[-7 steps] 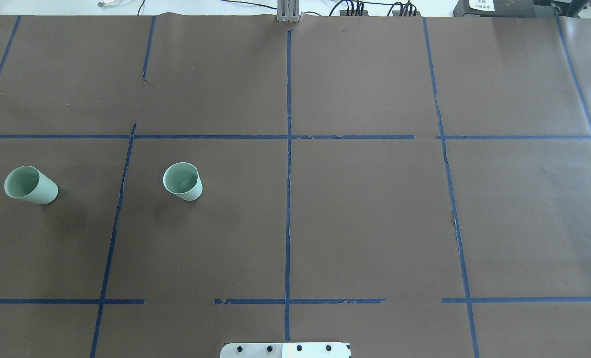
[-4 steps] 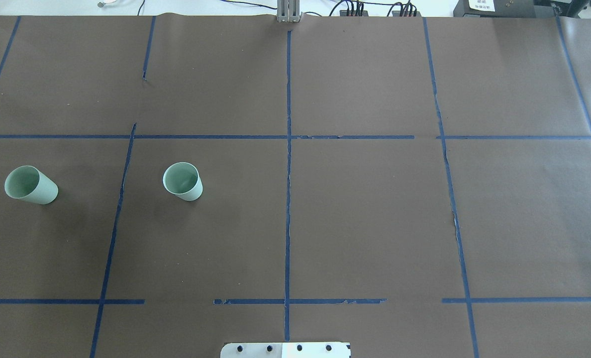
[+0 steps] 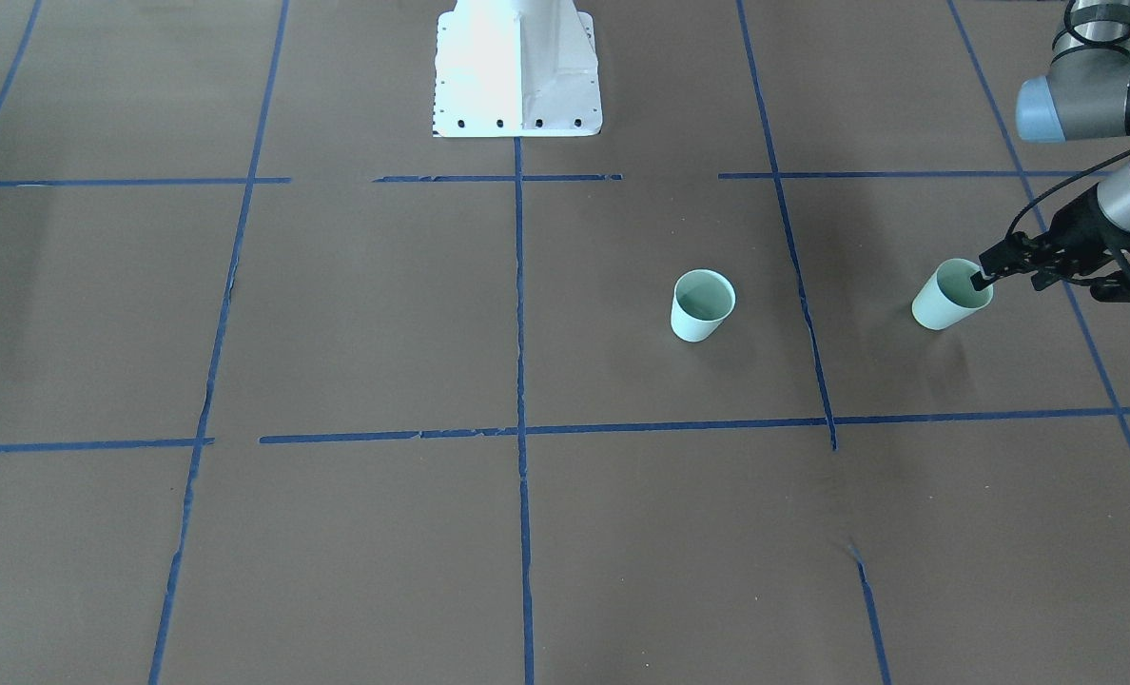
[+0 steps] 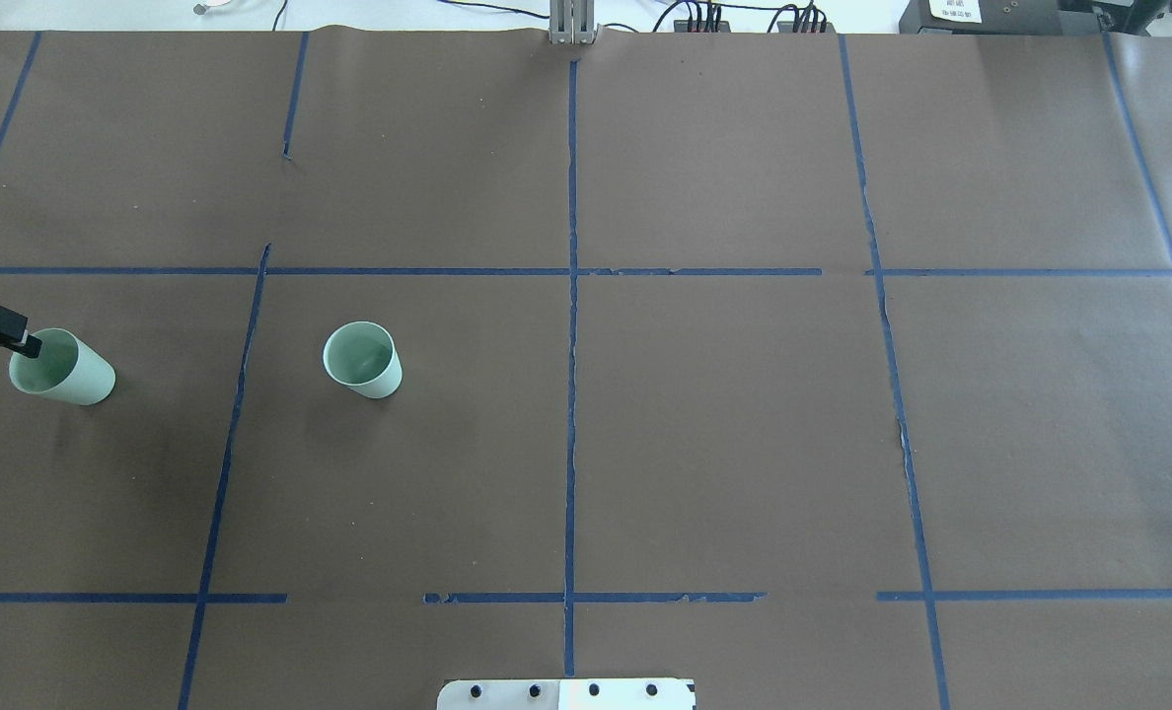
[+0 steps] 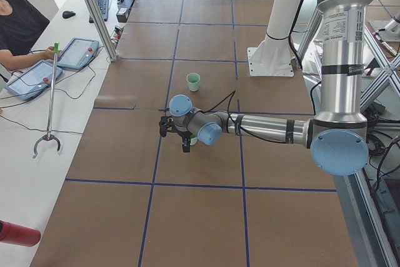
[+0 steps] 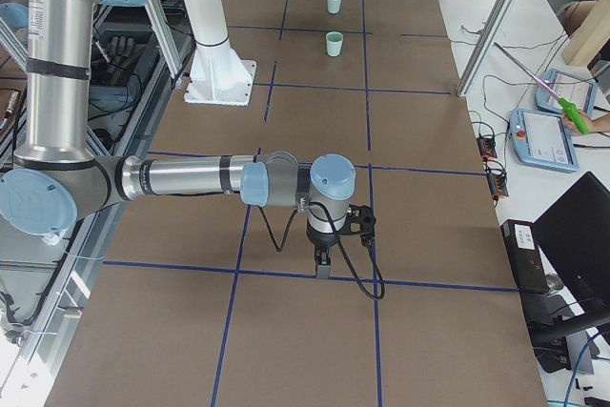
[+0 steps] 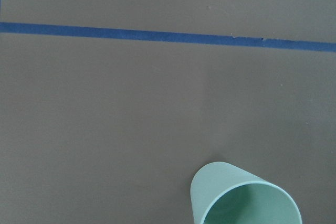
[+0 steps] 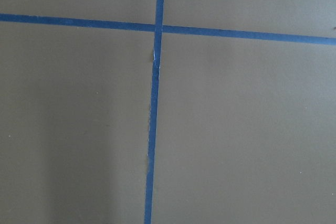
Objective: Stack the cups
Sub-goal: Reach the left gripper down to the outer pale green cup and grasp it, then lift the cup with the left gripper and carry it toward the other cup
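Note:
My gripper is going to lower the outer cup [image 3: 951, 295] into the cup nearer centre. The outer cup gets narrower toward its base [image 3: 932, 313], so it will sink in almost to its rim.
Two pale mint-green cups stand upright and apart on the brown table. One cup [image 4: 362, 360] is left of centre and also shows in the front view [image 3: 703, 304]. The other cup [image 4: 61, 367] is near the table's left edge and also shows in the front view [image 3: 950, 295]. My left gripper [image 3: 1050, 278] hangs open beside this outer cup. One fingertip [image 4: 26, 344] is over the cup's rim. I cannot tell whether it touches. The left wrist view shows the cup [image 7: 244, 198] at its bottom edge. My right gripper [image 6: 321, 262] shows only in the right side view, so I cannot tell its state.
Blue tape lines divide the brown paper into squares. The robot's white base plate [image 4: 566, 693] sits at the near middle edge. Cables and boxes [image 4: 744, 18] lie past the far edge. An operator sits by tablets [image 5: 37, 67] beyond the table.
My left gripper has come into the overhead view from the left edge and moved down to the outer cup's rim. Both cups stay where they were.

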You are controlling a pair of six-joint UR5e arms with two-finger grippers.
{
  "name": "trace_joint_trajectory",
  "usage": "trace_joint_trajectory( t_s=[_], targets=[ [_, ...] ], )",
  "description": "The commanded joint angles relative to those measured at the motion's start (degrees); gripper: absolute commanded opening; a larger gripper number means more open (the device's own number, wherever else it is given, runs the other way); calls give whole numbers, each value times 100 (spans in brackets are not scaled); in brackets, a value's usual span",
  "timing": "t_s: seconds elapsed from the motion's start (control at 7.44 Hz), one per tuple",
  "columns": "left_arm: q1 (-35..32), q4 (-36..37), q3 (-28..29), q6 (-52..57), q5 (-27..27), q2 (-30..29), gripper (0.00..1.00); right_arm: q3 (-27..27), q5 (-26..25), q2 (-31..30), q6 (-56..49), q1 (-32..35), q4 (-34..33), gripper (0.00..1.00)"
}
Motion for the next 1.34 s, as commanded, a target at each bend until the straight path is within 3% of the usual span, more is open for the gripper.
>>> trace_joint_trajectory(
  t_s=[0.0, 0.27, 0.4, 0.54, 0.67, 0.94, 1.21],
  targets=[
    [203, -169, 108, -87, 5, -6, 95, 0, 0, 0, 0, 0, -8, 100],
    [248, -169, 152, -78, 5, -59, 27, 0, 0, 0, 0, 0, 1, 100],
    [248, -169, 152, -78, 5, -76, 6, 0, 0, 0, 0, 0, -8, 100],
    [248, -169, 143, -105, -4, -94, 0, 0, 0, 0, 0, 0, -8, 100],
    [239, -152, 56, -148, -13, -94, 0, 9, 0, 0, 0, 0, 1, 100],
    [143, 162, -662, -175, -56, 28, 0, 0, 0, 0, 0, 0, -8, 100],
    [-102, 1975, -1960, -105, -57, -102, 0, 9, 0, 0, 0, 0, -8, 100]
  ],
)
